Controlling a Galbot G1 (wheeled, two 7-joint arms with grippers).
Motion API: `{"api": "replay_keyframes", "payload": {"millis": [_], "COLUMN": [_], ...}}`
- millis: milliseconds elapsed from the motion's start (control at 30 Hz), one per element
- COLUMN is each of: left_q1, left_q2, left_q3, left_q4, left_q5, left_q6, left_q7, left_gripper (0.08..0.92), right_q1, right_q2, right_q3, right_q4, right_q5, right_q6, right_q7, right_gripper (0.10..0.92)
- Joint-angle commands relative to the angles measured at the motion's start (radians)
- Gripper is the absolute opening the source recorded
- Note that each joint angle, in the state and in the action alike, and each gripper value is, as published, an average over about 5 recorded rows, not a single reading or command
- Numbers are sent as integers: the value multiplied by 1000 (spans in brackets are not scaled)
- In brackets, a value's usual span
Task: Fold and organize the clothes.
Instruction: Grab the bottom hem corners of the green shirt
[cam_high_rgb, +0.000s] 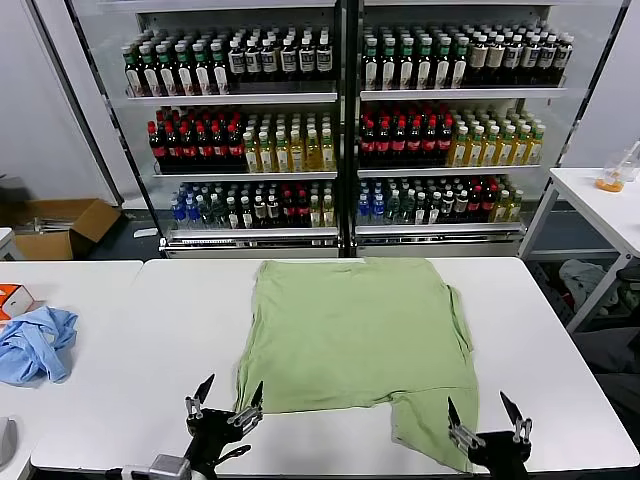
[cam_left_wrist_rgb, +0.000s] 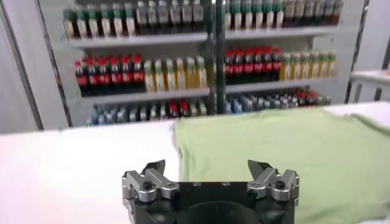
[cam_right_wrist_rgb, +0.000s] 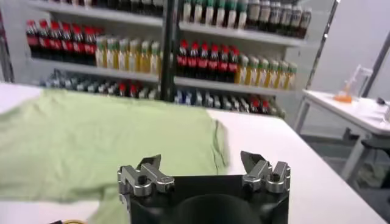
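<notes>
My left gripper should go down next with its fingers open, because the light green shirt's side edge (cam_high_rgb: 247, 350) runs flat toward them, until they are on both sides of its front corner (cam_high_rgb: 241, 406).
The light green shirt (cam_high_rgb: 355, 335) lies spread flat on the white table (cam_high_rgb: 540, 330), back side up, with one sleeve hanging toward the front right. My left gripper (cam_high_rgb: 230, 397) is open and empty at the table's front edge, just beside the shirt's front left corner. My right gripper (cam_high_rgb: 487, 415) is open and empty at the front edge, next to the shirt's front right sleeve. The left wrist view shows the shirt (cam_left_wrist_rgb: 286, 152) ahead of the open left gripper (cam_left_wrist_rgb: 208, 168). The right wrist view shows the shirt (cam_right_wrist_rgb: 103, 140) ahead of the open right gripper (cam_right_wrist_rgb: 201, 163).
A crumpled light blue garment (cam_high_rgb: 35, 343) and an orange box (cam_high_rgb: 12, 299) lie on the left table. A glass-door drinks fridge (cam_high_rgb: 345, 120) stands behind. A second white table (cam_high_rgb: 605, 205) is at the right, a cardboard box (cam_high_rgb: 60, 225) on the floor.
</notes>
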Motion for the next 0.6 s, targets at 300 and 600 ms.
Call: {"api": "replay_keyframes", "payload": {"millis": [300, 600], "left_q1": [-91, -81], "left_q2": [15, 17], "left_q3": [38, 31], "left_q4": [139, 134], "left_q5": [-46, -59], "left_q6": [124, 122], "left_q7": [-16, -27], "left_gripper": [823, 812], "right_q1": [-11, -8], "right_q2": [7, 9], "right_q3": [-48, -61], "right_q4": [-74, -80], "right_q5": [21, 96], "right_q6": [-59, -70], "right_q7": [21, 4], "right_gripper": [823, 759]}}
